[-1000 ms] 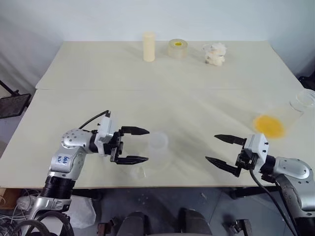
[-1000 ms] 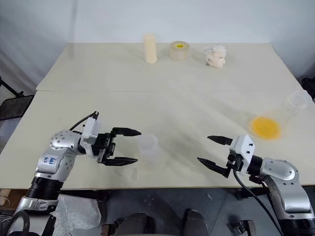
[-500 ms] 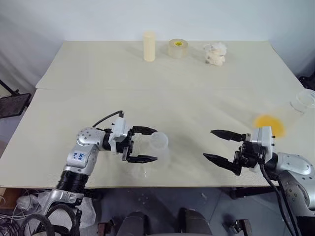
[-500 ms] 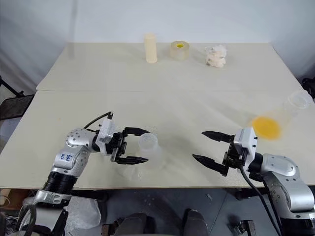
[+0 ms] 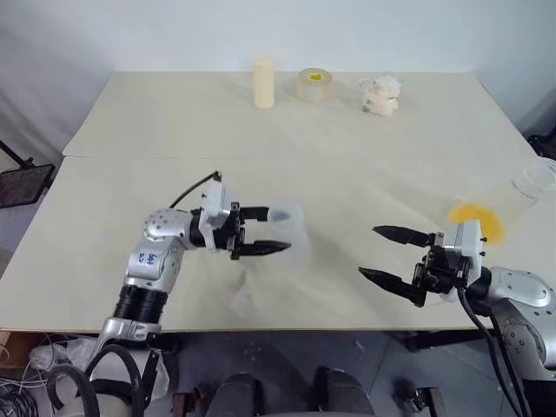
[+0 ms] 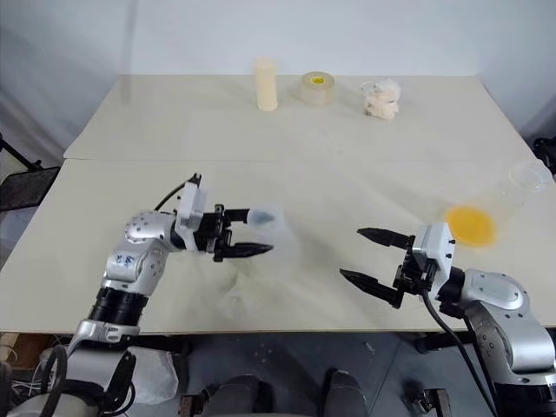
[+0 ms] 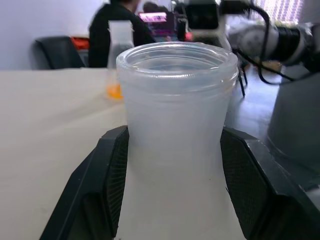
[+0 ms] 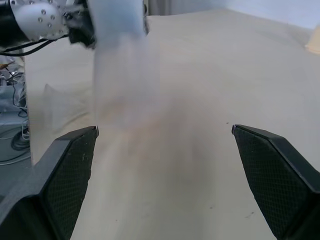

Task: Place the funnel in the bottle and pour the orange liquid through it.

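Observation:
The bottle's opening [image 7: 177, 62] faces up and the middle of the table [image 5: 330, 207] is clear, so my left gripper should keep on going there and let go of the bottle upright.
My left gripper [image 5: 278, 229] is shut on the neck of the translucent whitish bottle [image 5: 293, 241], near the table's front edge. In the left wrist view both black fingers [image 7: 112, 170] press against the bottle [image 7: 175, 125] just under its rim. The small clear funnel [image 5: 245, 302] lies on the table in front of the bottle. The orange liquid [image 5: 474, 220] pools in a clear container [image 5: 526, 189] at the far right edge. My right gripper [image 5: 376, 254] stands open between the bottle and the liquid, with nothing between its fingers.
At the back of the table [image 5: 174, 130] stand a cream cylinder [image 5: 262, 82], a roll of tape [image 5: 314, 86] and a crumpled white wad [image 5: 380, 94]. A black chair [image 5: 22, 187] sits off the left edge. A person [image 7: 112, 30] shows behind the table.
My left gripper moved right onto the bottle's neck and closed on it; the bottle shifted right and up with it. The right gripper rose slightly, then kept still.

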Controlling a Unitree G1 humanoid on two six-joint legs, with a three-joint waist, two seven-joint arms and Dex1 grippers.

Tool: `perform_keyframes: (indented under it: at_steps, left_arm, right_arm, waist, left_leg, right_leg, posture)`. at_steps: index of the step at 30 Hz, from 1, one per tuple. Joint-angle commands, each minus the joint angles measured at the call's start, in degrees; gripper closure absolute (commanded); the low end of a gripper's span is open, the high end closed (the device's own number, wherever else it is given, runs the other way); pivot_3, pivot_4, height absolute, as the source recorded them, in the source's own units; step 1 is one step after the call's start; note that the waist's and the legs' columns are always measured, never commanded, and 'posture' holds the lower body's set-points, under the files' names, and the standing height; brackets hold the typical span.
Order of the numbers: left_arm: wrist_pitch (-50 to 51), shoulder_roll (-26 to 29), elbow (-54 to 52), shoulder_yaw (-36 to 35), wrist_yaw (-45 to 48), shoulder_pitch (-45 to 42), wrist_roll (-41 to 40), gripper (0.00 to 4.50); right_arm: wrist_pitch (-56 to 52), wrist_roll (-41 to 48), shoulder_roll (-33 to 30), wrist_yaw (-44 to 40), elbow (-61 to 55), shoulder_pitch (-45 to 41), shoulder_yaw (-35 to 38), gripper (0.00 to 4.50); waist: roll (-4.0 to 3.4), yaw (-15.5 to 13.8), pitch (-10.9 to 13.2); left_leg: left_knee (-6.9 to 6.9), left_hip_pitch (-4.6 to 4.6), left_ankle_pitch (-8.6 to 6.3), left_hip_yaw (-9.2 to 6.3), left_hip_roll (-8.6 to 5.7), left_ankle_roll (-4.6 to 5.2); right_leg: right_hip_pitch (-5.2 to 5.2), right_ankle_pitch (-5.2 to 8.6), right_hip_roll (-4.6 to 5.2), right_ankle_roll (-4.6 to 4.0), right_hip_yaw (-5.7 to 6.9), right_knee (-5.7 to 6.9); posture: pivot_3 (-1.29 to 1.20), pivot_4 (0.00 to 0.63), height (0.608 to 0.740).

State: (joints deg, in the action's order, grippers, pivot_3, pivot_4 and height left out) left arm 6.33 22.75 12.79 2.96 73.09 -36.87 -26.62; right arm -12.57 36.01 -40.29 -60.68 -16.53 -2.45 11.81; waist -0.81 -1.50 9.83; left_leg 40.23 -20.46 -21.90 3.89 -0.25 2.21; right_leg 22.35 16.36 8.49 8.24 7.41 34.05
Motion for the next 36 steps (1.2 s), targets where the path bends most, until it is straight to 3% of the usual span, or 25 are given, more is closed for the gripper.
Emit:
perform_keyframes:
  at_steps: [1,8,21,33,36]
  left_arm:
    - [-1.4,-1.0,4.5,-0.6,-1.2,-5.1,1.5,2.07]
    - [-10.3,-6.5,21.2,0.3,-2.3,-15.6,6.9,2.07]
    - [-21.1,-16.8,48.0,-0.2,-14.7,-30.2,17.1,2.07]
    - [-24.5,-20.1,55.9,-1.0,-16.5,-34.0,20.7,2.07]
    - [-24.3,-20.2,56.0,-1.0,-15.4,-34.0,21.1,1.09]
  right_arm:
    - [1.5,0.2,0.1,0.6,-0.9,-0.1,2.5,0.00]
    - [2.4,-0.6,0.5,1.7,-0.5,-0.2,2.8,0.00]
    - [3.3,-1.4,1.8,5.2,-4.1,4.2,4.6,0.00]
    - [4.1,-1.7,2.1,7.3,-5.6,6.2,4.7,0.00]
    - [4.2,-1.7,2.1,7.5,-5.5,6.1,4.7,0.00]
  waist:
    - [0.03,-0.1,0.0]
    - [0.17,-0.1,0.1]
    - [0.35,-0.3,0.2]
    - [0.38,-0.3,0.2]
    - [0.38,-0.2,0.2]
  left_leg:
    - [0.01,-0.02,0.00,-0.02,-0.01,0.00]
    - [0.09,-0.14,0.01,0.00,-0.06,0.02]
    - [0.46,-0.76,0.02,0.03,-0.08,0.04]
    - [0.54,-0.78,0.02,0.03,-0.08,0.05]
    - [0.55,-0.78,0.02,0.03,-0.08,0.06]
  right_leg:
    - [0.00,0.00,0.00,0.00,0.02,0.00]
    - [0.00,-0.01,0.00,0.03,0.14,-0.02]
    - [0.20,-0.03,0.01,0.06,0.49,-0.04]
    - [0.19,-0.04,0.01,0.08,0.49,-0.03]
    - [0.19,-0.04,0.01,0.08,0.49,-0.02]
  posture:
    - [0.00,0.150,0.740]
    - [0.00,0.150,0.740]
    - [0.00,0.150,0.740]
    - [0.00,0.150,0.740]
    - [0.00,0.150,0.740]
